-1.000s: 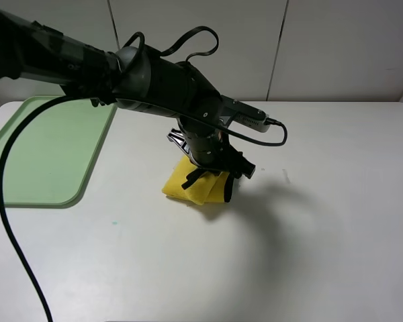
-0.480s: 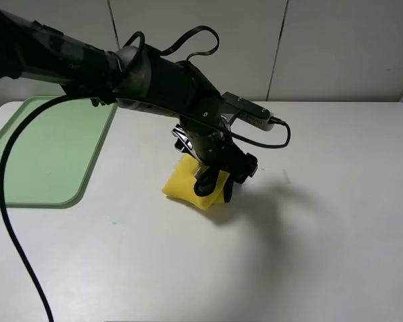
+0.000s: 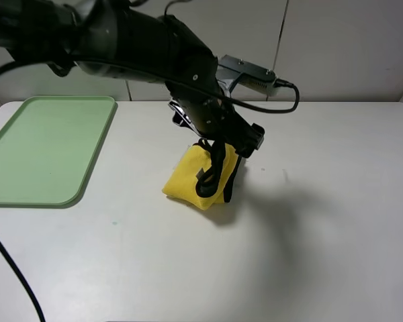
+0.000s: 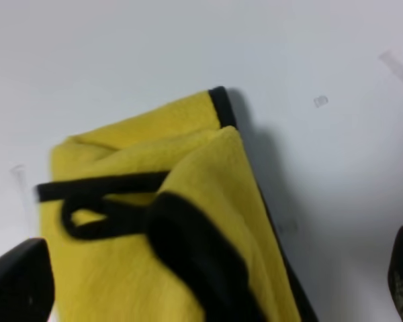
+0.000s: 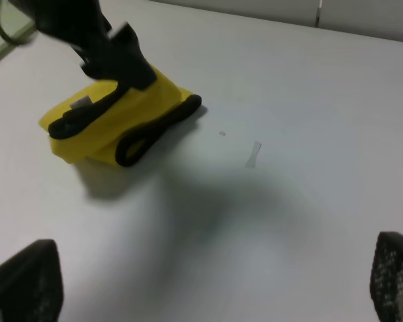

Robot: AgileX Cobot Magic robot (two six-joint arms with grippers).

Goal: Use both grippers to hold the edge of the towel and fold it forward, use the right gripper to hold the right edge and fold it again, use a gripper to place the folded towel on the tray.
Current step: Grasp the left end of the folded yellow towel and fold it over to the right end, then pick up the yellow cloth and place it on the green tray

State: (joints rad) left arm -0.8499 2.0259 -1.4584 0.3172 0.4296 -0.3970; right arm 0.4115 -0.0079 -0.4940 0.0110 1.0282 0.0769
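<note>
My left gripper is hanging too far toward the towel's black-trimmed edge (image 3: 233, 180). Next, I move back and grip the towel's folded layers at its yellow middle (image 3: 194, 173) before I carry the towel.
The yellow towel (image 3: 185, 180) lies folded and bunched on the white table, its black trim showing. It also shows in the left wrist view (image 4: 208, 181) and the right wrist view (image 5: 111, 117). My left gripper (image 3: 218, 180) reaches in from the left and hangs right over the towel's right part. Its fingertips (image 4: 17, 282) stand wide apart at the frame's corners, so it is open. My right gripper (image 5: 208, 285) is open and empty above the table, away from the towel, and is out of the exterior view. The mint-green tray (image 3: 47, 144) lies empty at the far left.
The left arm (image 3: 134, 47) with its cable spans from the upper left to the table's middle. A white wall runs behind the table. Bare white table (image 3: 322, 221) lies to the right of the towel and in front of it.
The left arm has lifted and its wrist has risen above the towel. The towel stays in the same spot, its upper fold standing a little higher.
</note>
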